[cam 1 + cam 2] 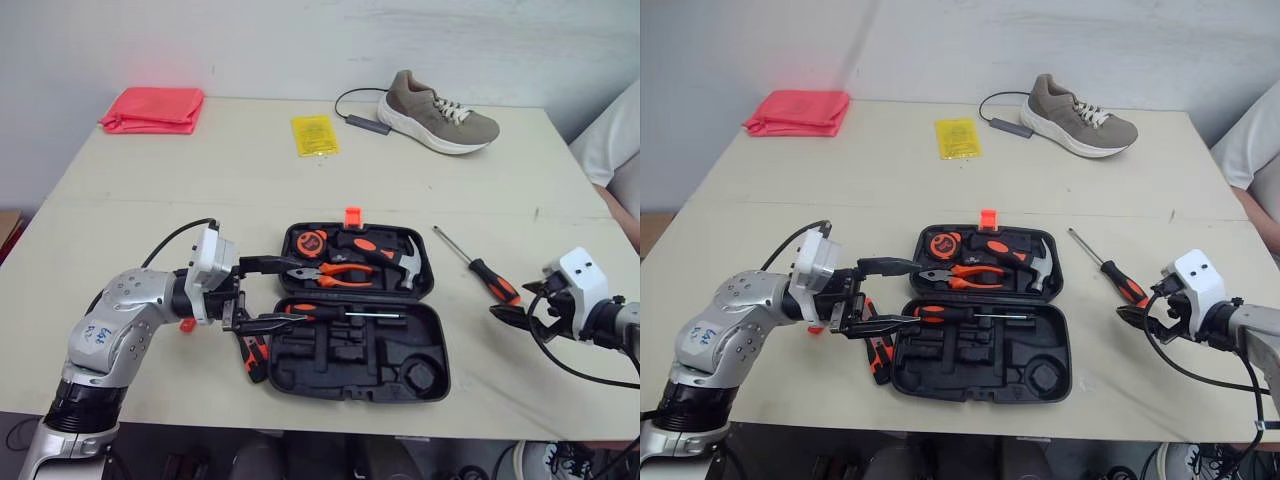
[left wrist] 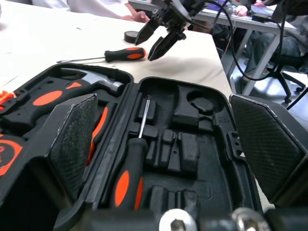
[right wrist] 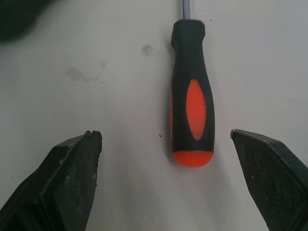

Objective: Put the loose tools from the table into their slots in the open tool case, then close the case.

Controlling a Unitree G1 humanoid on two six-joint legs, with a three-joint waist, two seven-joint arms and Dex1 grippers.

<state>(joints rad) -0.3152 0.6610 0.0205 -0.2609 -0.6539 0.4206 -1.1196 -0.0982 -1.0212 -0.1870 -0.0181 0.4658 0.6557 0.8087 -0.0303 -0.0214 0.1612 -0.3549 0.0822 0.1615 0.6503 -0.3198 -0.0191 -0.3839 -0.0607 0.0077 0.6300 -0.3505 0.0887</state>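
The seated screwdriver's handle (image 1: pixel 318 312) takes up the end of its slot, so the loose screwdriver (image 1: pixel 492 281) should fit in head to tail next to it when the robot lowers the loose one.
The black tool case (image 1: pixel 425 345) lies open in the middle of the table. Its far half holds a tape measure (image 1: pixel 312 243), pliers (image 1: pixel 340 274) and a hammer (image 1: pixel 395 256). One screwdriver (image 1: pixel 330 313) sits in a slot of the near half. My left gripper (image 1: pixel 272 294) is open at the case's left edge, its fingers (image 2: pixel 74 139) on either side of that screwdriver's handle. A small orange-handled tool (image 1: pixel 253 355) lies on the table beside the case's left side. A loose screwdriver (image 1: pixel 482 267) lies to the right of the case. My right gripper (image 3: pixel 168 192) is open just short of its handle (image 3: pixel 191 115).
At the back of the table are a tan shoe (image 1: pixel 437 112) with a cable, a yellow packet (image 1: pixel 314 134) and a folded red cloth (image 1: pixel 152 109). A person's white sleeve (image 1: pixel 615 140) shows at the right edge. The case's orange latch (image 1: pixel 352 215) sticks up at its far edge.
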